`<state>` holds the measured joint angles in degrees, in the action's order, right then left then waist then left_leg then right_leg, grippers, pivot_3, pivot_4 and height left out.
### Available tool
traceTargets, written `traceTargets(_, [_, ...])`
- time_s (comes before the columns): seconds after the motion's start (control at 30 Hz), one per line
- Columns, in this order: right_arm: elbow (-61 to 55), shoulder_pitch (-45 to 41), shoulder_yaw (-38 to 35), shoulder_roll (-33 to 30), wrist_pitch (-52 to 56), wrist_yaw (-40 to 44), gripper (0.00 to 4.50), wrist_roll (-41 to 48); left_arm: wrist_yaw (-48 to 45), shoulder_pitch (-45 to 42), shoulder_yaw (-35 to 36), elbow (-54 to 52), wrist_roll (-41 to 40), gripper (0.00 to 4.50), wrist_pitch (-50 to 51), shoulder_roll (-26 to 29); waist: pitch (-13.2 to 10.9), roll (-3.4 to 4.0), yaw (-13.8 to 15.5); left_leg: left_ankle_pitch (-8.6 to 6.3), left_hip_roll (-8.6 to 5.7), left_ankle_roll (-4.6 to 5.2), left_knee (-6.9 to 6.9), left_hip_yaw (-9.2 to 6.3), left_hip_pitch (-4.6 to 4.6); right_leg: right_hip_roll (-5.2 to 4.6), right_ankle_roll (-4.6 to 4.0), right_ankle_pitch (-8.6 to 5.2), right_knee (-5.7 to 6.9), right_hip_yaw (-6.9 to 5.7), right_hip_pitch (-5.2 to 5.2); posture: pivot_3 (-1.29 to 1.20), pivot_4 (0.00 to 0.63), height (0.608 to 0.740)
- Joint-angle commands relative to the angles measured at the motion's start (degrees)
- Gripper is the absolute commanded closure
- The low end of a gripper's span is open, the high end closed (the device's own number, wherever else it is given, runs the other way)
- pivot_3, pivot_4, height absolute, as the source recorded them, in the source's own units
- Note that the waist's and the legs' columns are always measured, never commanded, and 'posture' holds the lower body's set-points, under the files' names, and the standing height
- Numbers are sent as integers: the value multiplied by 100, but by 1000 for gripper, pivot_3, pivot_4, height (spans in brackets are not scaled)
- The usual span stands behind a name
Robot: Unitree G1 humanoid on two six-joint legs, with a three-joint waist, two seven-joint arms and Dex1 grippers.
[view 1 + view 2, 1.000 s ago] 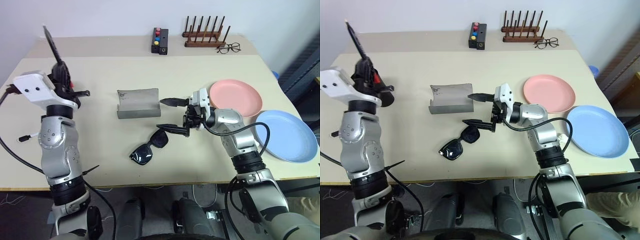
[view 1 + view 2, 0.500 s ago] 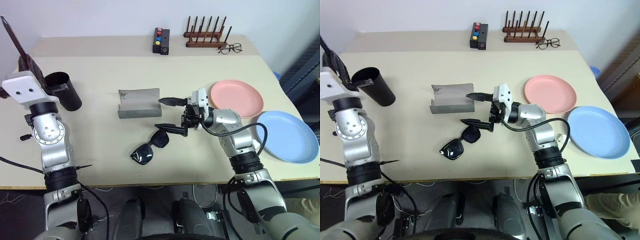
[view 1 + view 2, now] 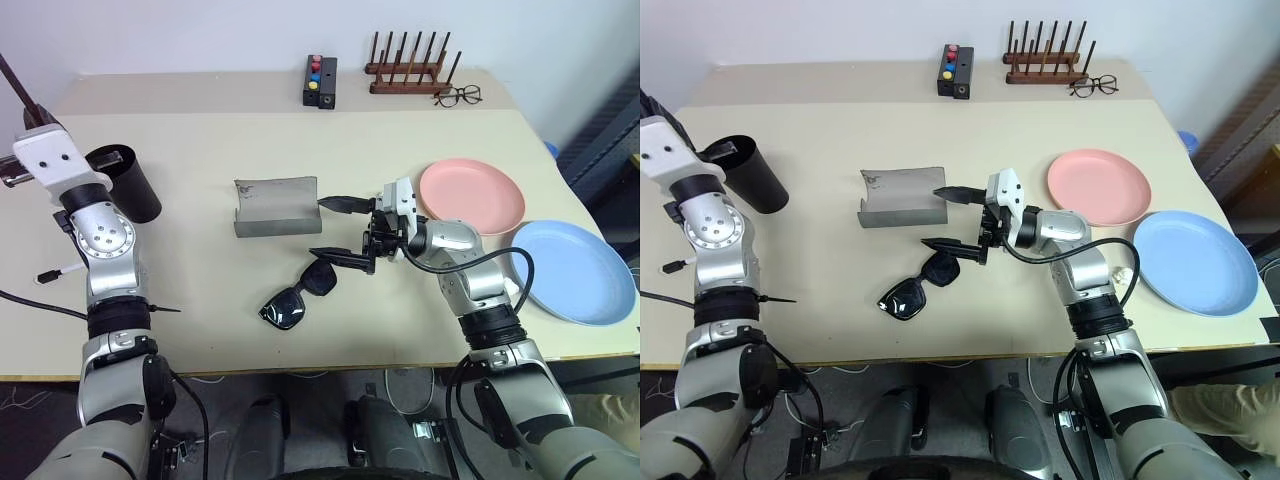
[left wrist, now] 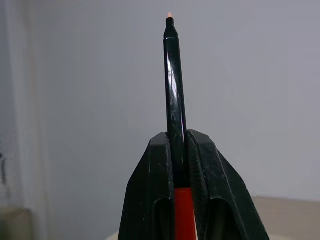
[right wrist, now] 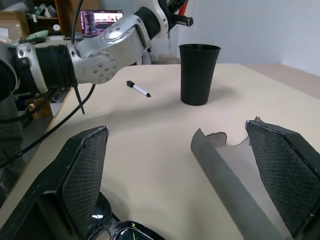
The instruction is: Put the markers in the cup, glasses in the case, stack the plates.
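My left gripper should keep carrying the black marker (image 4: pixel 175 85), which stands upright in it, over the black cup and let go there, as the black cup's opening (image 3: pixel 112 163) faces up.
My left gripper (image 4: pixel 176 139) is shut on the black marker (image 4: pixel 172 85), whose red part shows between the fingers. It is raised at the table's far left, just left of the upright black cup (image 3: pixel 126 184). The white marker (image 3: pixel 56 270) lies on the table near the left edge. The grey case (image 3: pixel 277 206) lies open at mid-table. The black sunglasses (image 3: pixel 300 292) lie in front of it. My right gripper (image 3: pixel 338 229) stands open, level, just right of the case and above the sunglasses. The pink plate (image 3: pixel 472 195) and the blue plate (image 3: pixel 572 270) lie side by side at the right.
At the back of the table stand a wooden peg rack (image 3: pixel 408 75), a black box with coloured buttons (image 3: pixel 319 82) and wire-framed spectacles (image 3: pixel 458 96). The blue plate reaches the table's right edge.
My left hand has swung out to the left with the black marker, uncovering the cup that it stood in front of. The right arm has stayed still.
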<state>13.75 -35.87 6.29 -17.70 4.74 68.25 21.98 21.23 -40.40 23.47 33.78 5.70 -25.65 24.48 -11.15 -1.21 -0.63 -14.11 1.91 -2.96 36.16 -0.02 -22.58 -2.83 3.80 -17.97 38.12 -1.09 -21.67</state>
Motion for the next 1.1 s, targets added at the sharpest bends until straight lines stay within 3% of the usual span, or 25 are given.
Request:
traceTargets(0.03, [-254,15,-98,-45,-2,-21,0,90,114,-303,-26,313,-54,4406,-85,160,0,0,2,0,0,0,0,0,0,0,1,0,0,-1,0,0,150,740])
traceTargets(0.57, [-385,55,-114,-98,60,-105,0,117,-299,-848,-288,1541,-444,4406,-329,127,0,0,-4,1,-3,-2,0,4,-8,2,1,1,1,-7,-8,0,150,740])
traceTargets(0.67, [-399,62,-114,-110,62,-116,0,119,-393,-809,-307,1523,-521,3218,-365,90,0,0,-1,1,-3,-2,2,5,-16,1,2,1,1,-8,-14,0,150,740])
traceTargets(0.87, [-357,48,-110,-107,48,-122,0,111,-485,-732,-298,1410,-632,53,-386,26,1,-1,-2,6,-5,-9,22,4,-69,2,3,3,20,-8,-69,0,150,740])
traceTargets(1.1, [-313,24,-93,-73,20,-127,0,100,-812,-503,-135,345,-1135,53,151,-42,1,-1,-3,20,-5,-33,35,10,-85,4,3,4,28,-8,-84,0,150,740])
